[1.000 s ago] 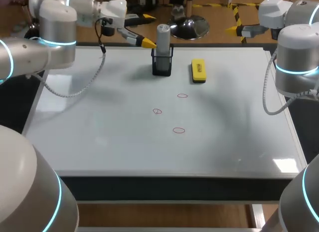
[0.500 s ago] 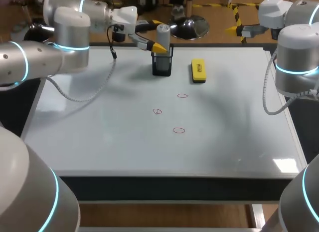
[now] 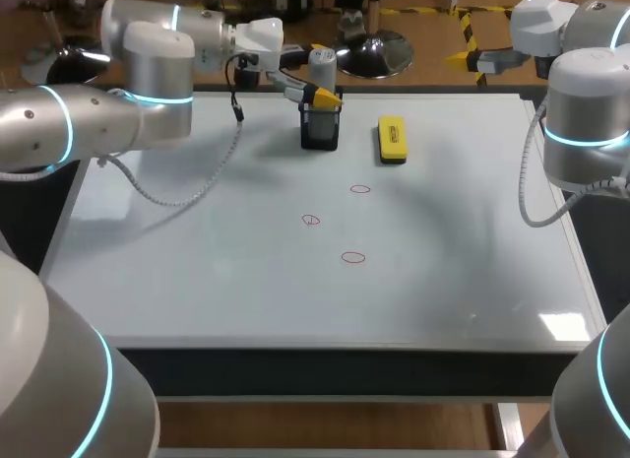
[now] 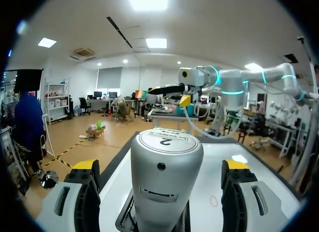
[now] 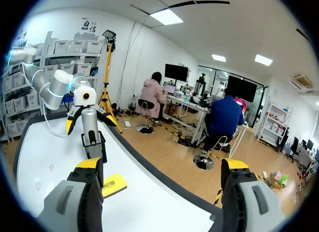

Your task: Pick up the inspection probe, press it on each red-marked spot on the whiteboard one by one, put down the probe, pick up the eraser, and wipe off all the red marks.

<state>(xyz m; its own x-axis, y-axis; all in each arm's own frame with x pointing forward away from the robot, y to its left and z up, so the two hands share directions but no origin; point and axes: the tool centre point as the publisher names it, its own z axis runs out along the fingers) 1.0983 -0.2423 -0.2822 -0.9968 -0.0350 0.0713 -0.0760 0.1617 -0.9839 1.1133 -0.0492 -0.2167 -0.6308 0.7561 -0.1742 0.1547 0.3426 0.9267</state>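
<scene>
The inspection probe (image 3: 323, 71) should slide out when I lift it and leave the black holder standing, because the holder's rim (image 4: 124, 219) is wider than the probe.
The grey inspection probe (image 3: 322, 66) stands upright in a black holder (image 3: 321, 129) at the back of the whiteboard (image 3: 197, 271). My left gripper (image 3: 317, 81) is open, one finger on each side of the probe's top. In the left wrist view the probe (image 4: 166, 187) fills the space between the fingers of that gripper (image 4: 160, 167), with a gap on both sides. The yellow eraser (image 3: 392, 140) lies just right of the holder. Three red marks (image 3: 360, 189) (image 3: 311, 220) (image 3: 353, 257) sit mid-board. My right gripper (image 5: 162, 167) (image 3: 472, 57) hangs open and empty beyond the back right corner.
The holder and eraser stand close together at the back edge. In the right wrist view the probe (image 5: 90, 127), the eraser (image 5: 113, 184) and two red marks (image 5: 51, 167) lie ahead of the open fingers.
My left arm has swung to the right, bringing its open fingers from beside the probe to either side of it. The right arm has not moved.
</scene>
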